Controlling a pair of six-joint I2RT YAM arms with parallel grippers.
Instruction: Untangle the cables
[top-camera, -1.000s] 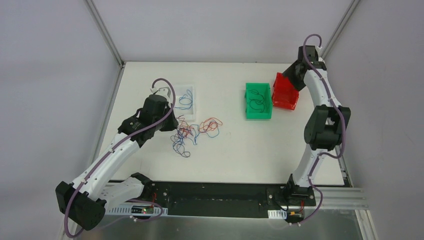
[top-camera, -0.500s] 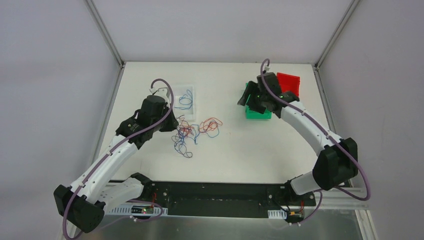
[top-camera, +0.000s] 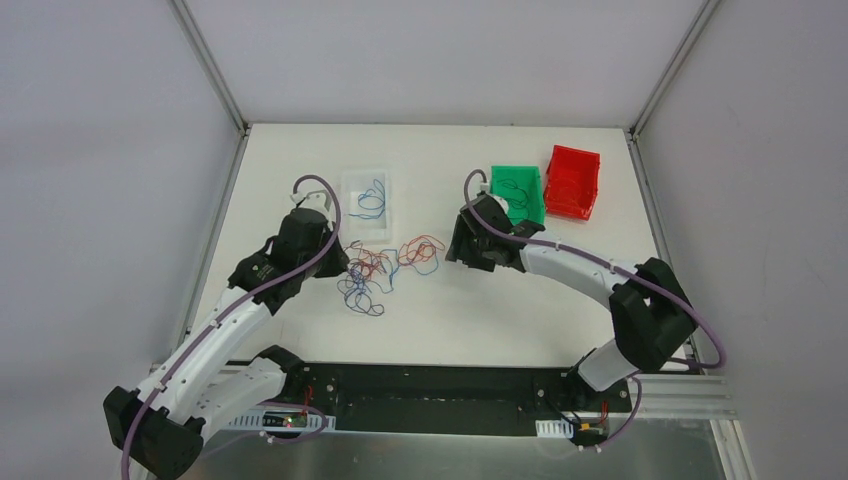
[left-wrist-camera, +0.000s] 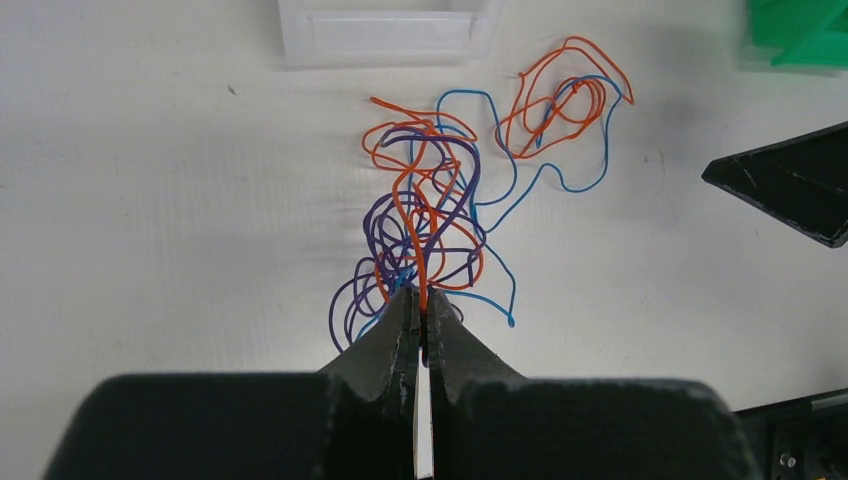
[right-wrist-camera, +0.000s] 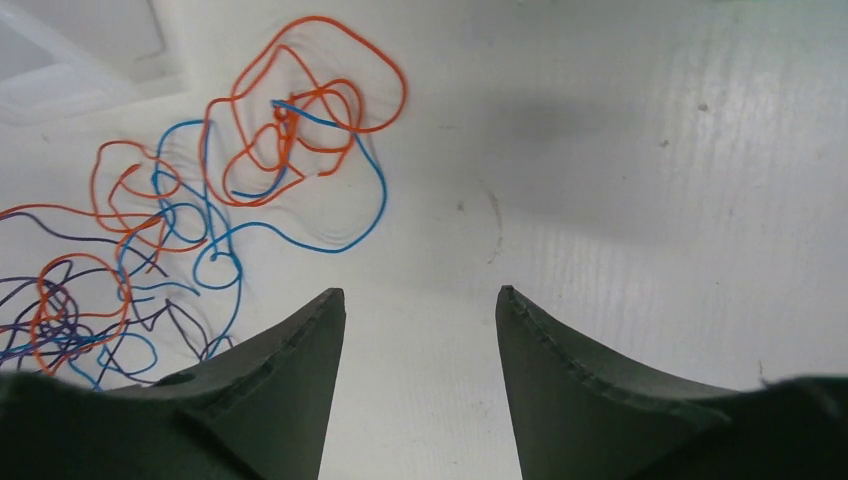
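The blue cable is hooked through the knotted middle (right-wrist-camera: 288, 106) of the red loops (right-wrist-camera: 330, 92), so the red loops will get dragged along when the robot pulls the blue cable.
The cables (top-camera: 372, 272) lie as a tangle of thin red, blue and dark purple wires on the white table, left of centre. A looser red and blue loop (top-camera: 421, 250) trails off to its right. My left gripper (left-wrist-camera: 422, 300) is shut on a red cable (left-wrist-camera: 412, 215) at the near edge of the cable tangle (left-wrist-camera: 425, 225). My right gripper (right-wrist-camera: 420, 295) hangs open over bare table, just right of the red and blue loop (right-wrist-camera: 290, 130), with nothing between its fingers. From above, the right gripper (top-camera: 458, 250) sits close beside that loop.
A clear white tray (top-camera: 350, 182) with a blue cable in it stands behind the tangle. A green bin (top-camera: 540, 195) holding a black cable and a red bin (top-camera: 575, 185) stand at the back right. The right arm reaches across in front of the green bin.
The right arm swung from the red bin at the back right, past the green bin, down beside the tangle. The left arm shifted slightly nearer, still holding the cable.
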